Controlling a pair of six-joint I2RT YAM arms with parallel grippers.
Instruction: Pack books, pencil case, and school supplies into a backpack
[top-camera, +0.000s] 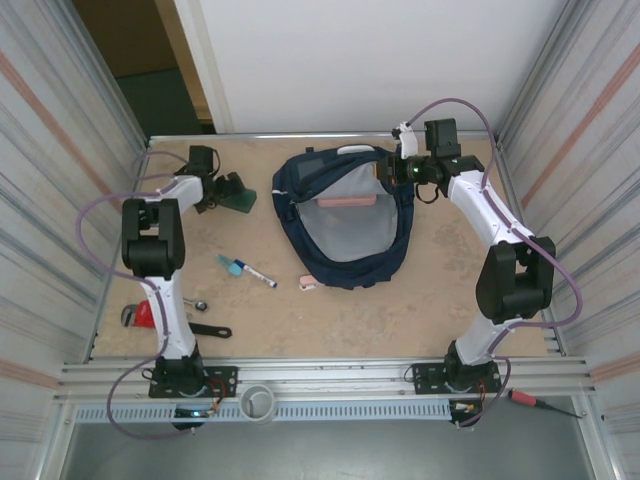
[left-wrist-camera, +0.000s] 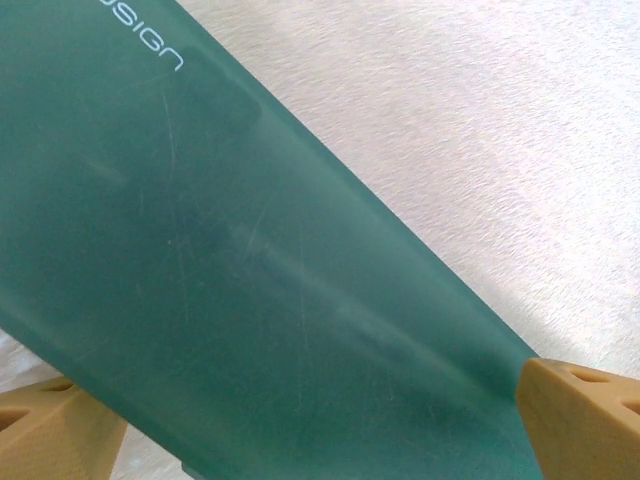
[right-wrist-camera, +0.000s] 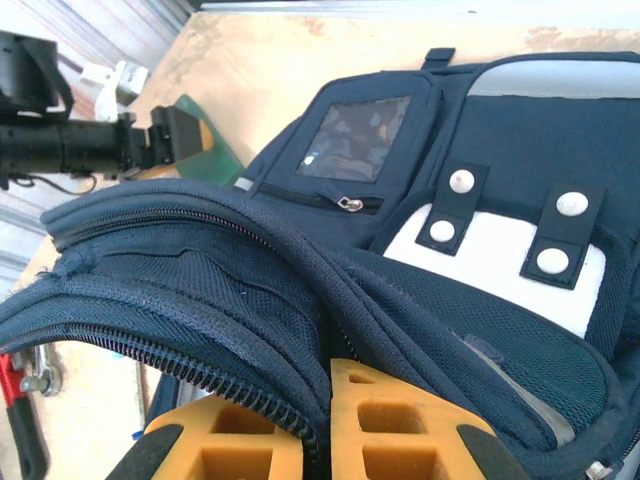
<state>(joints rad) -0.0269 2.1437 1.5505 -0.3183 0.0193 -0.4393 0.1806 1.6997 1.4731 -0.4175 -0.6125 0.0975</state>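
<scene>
The dark green pencil case (top-camera: 240, 201) sits at a slant between my left gripper's fingers. Next, I nudge the pencil case round with my left gripper so that its long edges (left-wrist-camera: 380, 205) line up better with the fingers before they close.
The navy backpack (top-camera: 345, 235) lies open mid-table, grey lining up, with the pink pencil case (top-camera: 346, 201) inside it. My right gripper (top-camera: 397, 166) (right-wrist-camera: 320, 415) is shut on the zip rim of the backpack (right-wrist-camera: 250, 290) at its far right corner. The dark green plastic case (top-camera: 240, 201) (left-wrist-camera: 250, 260) lies at the far left. My left gripper (top-camera: 226, 190) is open, fingers (left-wrist-camera: 585, 420) wide apart, with the green case spanning the gap. A white marker (top-camera: 256, 274), a teal piece (top-camera: 236, 266) and a pink eraser (top-camera: 307, 284) lie on the table. The navy booklets are hidden.
A red pipe wrench (top-camera: 140, 316) and a silver spanner (top-camera: 207, 329) lie near the left arm's base. Corrugated metal walls close in both sides. A white cup (top-camera: 258, 402) sits on the front rail.
</scene>
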